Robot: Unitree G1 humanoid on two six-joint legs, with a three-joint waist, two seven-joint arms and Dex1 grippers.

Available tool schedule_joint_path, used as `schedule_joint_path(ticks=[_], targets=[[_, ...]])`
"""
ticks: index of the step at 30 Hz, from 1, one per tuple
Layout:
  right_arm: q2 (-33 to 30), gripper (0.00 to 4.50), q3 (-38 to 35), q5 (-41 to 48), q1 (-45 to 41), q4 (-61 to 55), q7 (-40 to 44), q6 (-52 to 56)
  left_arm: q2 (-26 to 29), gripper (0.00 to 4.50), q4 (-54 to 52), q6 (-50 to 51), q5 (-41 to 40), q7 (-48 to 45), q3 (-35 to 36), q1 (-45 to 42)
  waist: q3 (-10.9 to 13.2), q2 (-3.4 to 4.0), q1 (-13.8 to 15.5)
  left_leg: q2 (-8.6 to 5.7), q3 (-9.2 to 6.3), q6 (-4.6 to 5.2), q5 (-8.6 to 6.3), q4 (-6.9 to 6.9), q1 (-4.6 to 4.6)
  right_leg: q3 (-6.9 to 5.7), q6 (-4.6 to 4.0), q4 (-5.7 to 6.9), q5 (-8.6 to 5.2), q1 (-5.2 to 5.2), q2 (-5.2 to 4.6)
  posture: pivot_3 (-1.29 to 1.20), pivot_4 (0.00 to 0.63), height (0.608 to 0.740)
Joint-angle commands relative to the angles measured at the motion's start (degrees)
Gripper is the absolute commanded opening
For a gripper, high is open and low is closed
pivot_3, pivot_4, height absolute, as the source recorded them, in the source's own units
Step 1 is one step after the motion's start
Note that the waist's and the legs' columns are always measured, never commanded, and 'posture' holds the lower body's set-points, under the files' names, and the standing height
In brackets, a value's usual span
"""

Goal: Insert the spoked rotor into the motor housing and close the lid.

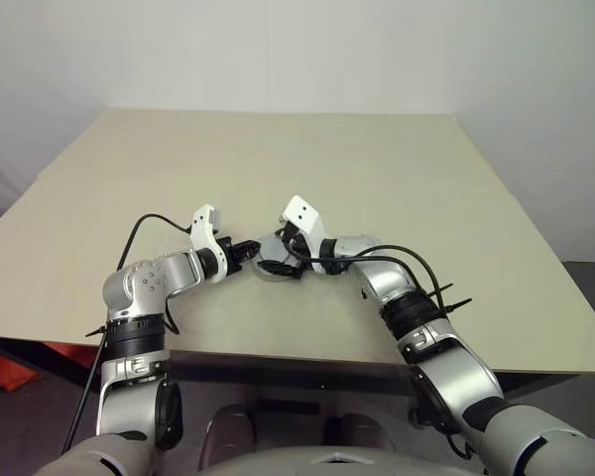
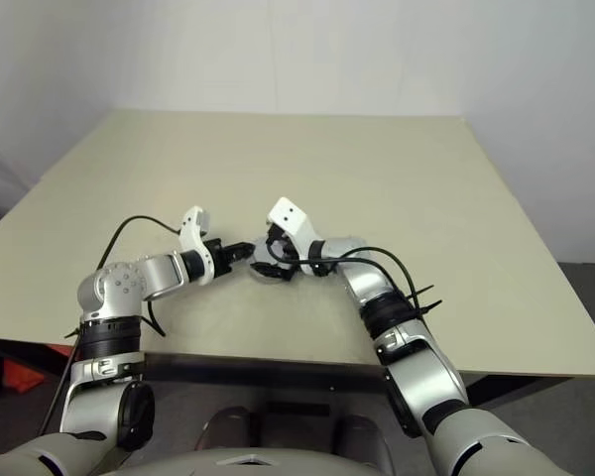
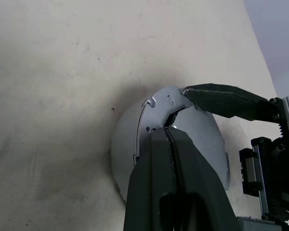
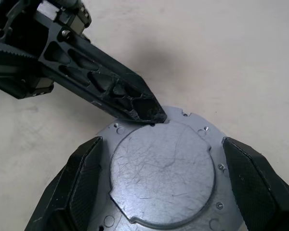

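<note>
My right gripper is straddling the lid's rim [image 4: 218, 180] from above, so it should move back, come in low and grip the lid and motor housing [image 1: 274, 245] from top to bottom side.
A silvery round lid [image 4: 164, 178] with a raised centre and a notched rim sits on the motor housing near the table's front edge, and the head views show the lid [image 1: 274, 269] between my two hands. My left gripper [image 3: 169, 132] is shut with nothing held, and its tip [image 4: 151, 114] touches the lid's rim. My right gripper [image 4: 160, 140] stands open, one finger [image 4: 82, 178] on each side of the lid. The motor housing's windings and the spoked rotor are hidden.
The beige table [image 1: 377, 169] stretches wide behind and to both sides of the hands. Its front edge [image 1: 307, 362] runs close below the arms. A black cable [image 1: 144, 223] loops off the left forearm.
</note>
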Motion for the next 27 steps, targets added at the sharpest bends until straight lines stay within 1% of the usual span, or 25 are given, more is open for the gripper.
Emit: schedule_joint_path(ticks=[1,3,4,9,13,15,18,22,24,27], targets=[[0.98,4.48,-2.91,3.56,-0.92,-3.51,0.34,0.79,-0.51,0.0,-0.65,2.33,-1.05,-0.49,-1.26,0.31,0.0,0.0,0.03,-0.01,0.0,0.0,0.0,-0.06,-0.01,0.0,-0.01,-0.06,0.01,0.0,0.0,0.0,0.0,0.74],[1.34,4.48,-3.92,5.05,-1.12,-4.79,0.85,1.32,-0.53,0.0,-0.73,2.62,-1.23,-0.64,-1.35,0.27,0.0,0.0,0.11,-0.03,0.01,-0.04,0.03,-0.29,-0.02,-0.01,-0.09,-0.27,0.06,0.01,0.01,0.0,0.0,0.74],[1.42,4.48,-4.21,5.49,-1.09,-5.27,1.18,1.44,-0.53,0.0,-0.74,2.68,-1.22,-0.7,-1.38,0.25,0.0,0.0,0.19,-0.06,0.01,-0.04,0.03,-0.37,-0.01,-0.01,-0.31,-0.32,0.19,0.01,0.01,0.0,0.0,0.74],[0.96,4.48,-4.34,5.85,-0.87,-6.57,1.73,2.32,-0.47,0.0,-0.45,2.74,-1.04,-1.03,-1.33,0.13,0.0,0.0,0.81,-0.1,0.02,-0.05,0.04,-0.63,-0.02,-0.02,-0.35,-0.45,0.21,-0.01,0.01,0.0,0.0,0.74],[0.31,4.48,-5.53,5.49,-1.62,-6.02,-0.27,4.73,-0.5,0.0,-0.67,3.04,-1.24,-1.24,-1.38,0.04,0.0,0.0,0.88,-0.1,0.02,-0.06,0.05,-0.66,-0.02,-0.02,-0.35,-0.47,0.21,-0.02,0.01,0.0,0.0,0.74],[-0.12,4.48,-7.44,6.25,-2.3,-5.85,-2.17,8.02,-0.49,0.0,-1.02,3.3,-1.42,-1.46,-1.64,0.08,0.0,0.0,0.92,-0.1,0.02,-0.07,0.06,-0.66,-0.02,-0.02,-0.35,-0.47,0.21,-0.02,0.01,0.0,0.0,0.74],[-1.53,4.48,-12.38,9.94,-3.75,-6.67,-4.64,18.8,-0.6,0.0,-1.1,3.23,-1.39,-1.6,-1.85,0.16,0.0,0.0,0.99,-0.11,0.02,-0.09,0.07,-0.66,0.0,-0.02,-0.35,-0.47,0.21,-0.01,0.01,0.0,0.0,0.74],[-6.19,4.48,-16.57,15.33,-4.56,-9.48,-3.54,34.46,-0.76,0.0,-1.21,2.99,-1.31,-1.73,-2.0,0.47,0.0,0.0,1.22,-0.15,0.0,-0.09,0.07,-0.67,-0.02,-0.02,-0.34,-0.49,0.21,0.01,0.0,0.0,0.0,0.74],[-8.43,4.48,-18.31,18.1,-4.9,-10.33,-3.13,42.24,-0.82,0.0,-1.3,2.86,-1.25,-1.82,-2.06,0.65,0.0,0.0,1.27,-0.18,0.0,-0.24,0.16,-0.68,-0.02,-0.02,-0.33,-0.5,0.2,0.02,0.0,0.0,0.0,0.74],[-10.29,4.48,-21.01,21.91,-5.15,-11.15,-4.0,53.71,-0.96,0.0,-1.34,2.51,-1.11,-1.87,-2.11,0.89,0.0,0.01,1.25,-0.16,0.01,-0.31,0.21,-0.72,0.03,-0.02,-0.32,-0.49,0.2,0.01,0.01,0.0,0.0,0.74]])
